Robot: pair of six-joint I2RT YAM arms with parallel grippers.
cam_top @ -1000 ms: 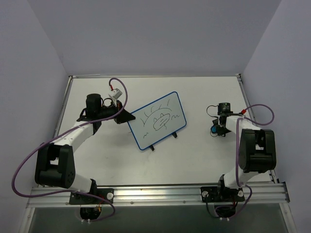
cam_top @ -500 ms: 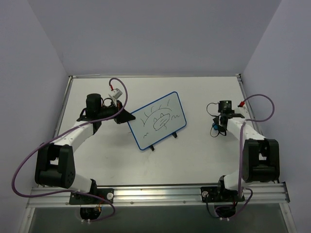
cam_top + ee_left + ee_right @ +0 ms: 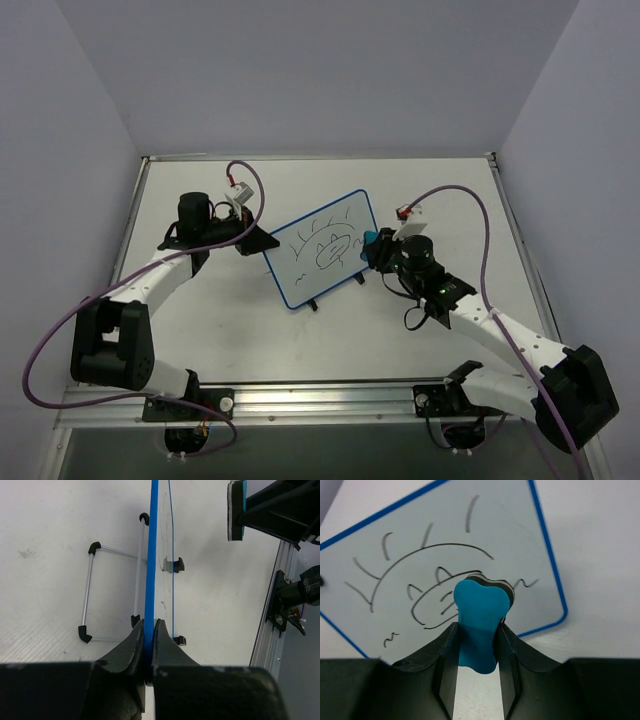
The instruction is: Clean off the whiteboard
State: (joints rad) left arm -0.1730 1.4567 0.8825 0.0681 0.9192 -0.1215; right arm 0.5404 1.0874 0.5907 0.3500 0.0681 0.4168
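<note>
The eraser (image 3: 369,244) hovers off the whiteboard at its far end, so my right gripper should bring it to the doodles (image 3: 297,247) nearest my left gripper and wipe there.
The whiteboard (image 3: 300,262), blue-framed with black marker doodles, stands tilted on its feet at the table's middle. My left gripper (image 3: 262,243) is shut on the board's left edge; in the left wrist view its fingers (image 3: 149,625) pinch the blue frame (image 3: 152,555) edge-on. My right gripper (image 3: 378,248) is shut on a small blue eraser (image 3: 371,240) at the board's right edge. In the right wrist view the eraser (image 3: 480,612) sits between the pads, its tip over the doodles on the whiteboard (image 3: 420,540); I cannot tell whether it touches. The left wrist view shows the eraser (image 3: 235,510) in front of the board face.
A wire stand (image 3: 87,600) props the board from behind. The white table (image 3: 450,190) is walled in on three sides. An aluminium rail (image 3: 330,395) with both arm bases runs along the near edge. Purple cables (image 3: 60,330) loop off each arm.
My right arm has swung from the table's right side over to the board's right edge, carrying the eraser. The left arm and the board have not moved.
</note>
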